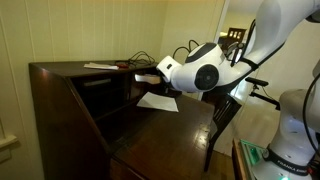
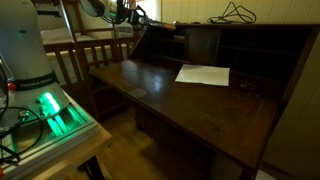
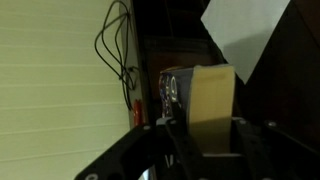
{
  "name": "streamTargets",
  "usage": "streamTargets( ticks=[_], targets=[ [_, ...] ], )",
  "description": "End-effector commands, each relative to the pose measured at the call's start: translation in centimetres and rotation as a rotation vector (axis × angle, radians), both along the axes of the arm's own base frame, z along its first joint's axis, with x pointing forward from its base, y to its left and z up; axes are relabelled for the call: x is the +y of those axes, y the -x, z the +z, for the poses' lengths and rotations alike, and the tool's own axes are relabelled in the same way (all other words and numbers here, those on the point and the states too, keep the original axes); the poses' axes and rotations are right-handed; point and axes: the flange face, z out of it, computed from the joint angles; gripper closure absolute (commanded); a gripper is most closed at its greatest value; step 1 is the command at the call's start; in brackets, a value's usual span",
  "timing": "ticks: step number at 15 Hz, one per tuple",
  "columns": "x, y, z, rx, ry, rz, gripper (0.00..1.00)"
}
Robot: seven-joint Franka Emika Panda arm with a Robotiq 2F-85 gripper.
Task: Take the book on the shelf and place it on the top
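Next, my gripper lifts clear the book it holds, which is still below the top's front edge (image 1: 118, 70), before carrying it over the top toward the thin papers (image 1: 100, 66).
In the wrist view the book (image 3: 212, 90) shows its pale page edges and a dark cover. It sits upright between my gripper's (image 3: 212, 126) two dark fingers, which press on both of its sides. In an exterior view my gripper (image 1: 150, 76) is at the mouth of the desk's cubbyholes, just below the top (image 1: 68, 69) and above the writing surface. The shelf (image 2: 215, 46) lies in the dark recess of the desk and is hard to make out. The top also shows in the other exterior view (image 2: 195, 24).
A flat white sheet (image 1: 158, 101) (image 2: 203, 74) lies on the level writing surface. Thin papers (image 1: 100, 66) and a black cable (image 2: 235, 13) lie on the top. A wooden chair (image 1: 225, 110) stands beside the desk. The robot base (image 2: 35, 60) is at the desk's side.
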Motion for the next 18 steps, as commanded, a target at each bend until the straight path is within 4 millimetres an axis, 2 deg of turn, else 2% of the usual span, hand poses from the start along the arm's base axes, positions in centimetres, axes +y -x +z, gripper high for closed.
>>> streamTargets(
  ticks=[1,3,5,8,10,12,14,16,18],
  targets=[
    [-1.6,3.7,3.5,-0.093,0.024,-0.18,0.89],
    [-2.7,4.0,5.1,-0.181,0.067,-0.251,0.89],
    [-4.1,3.4,6.1,-0.245,0.087,-0.27,0.9],
    [-5.4,2.1,6.9,-0.309,0.122,-0.126,0.9],
    [-5.9,0.5,6.9,-0.331,0.129,-0.02,0.9],
    [-5.1,-1.6,6.7,-0.351,0.091,0.088,0.9],
    [-2.7,-3.4,5.7,-0.33,0.047,0.199,0.9],
    [-0.9,-4.4,5.1,-0.311,0.027,0.312,0.9],
    [-0.2,-4.9,5.3,-0.307,0.023,0.384,0.9]
  ],
)
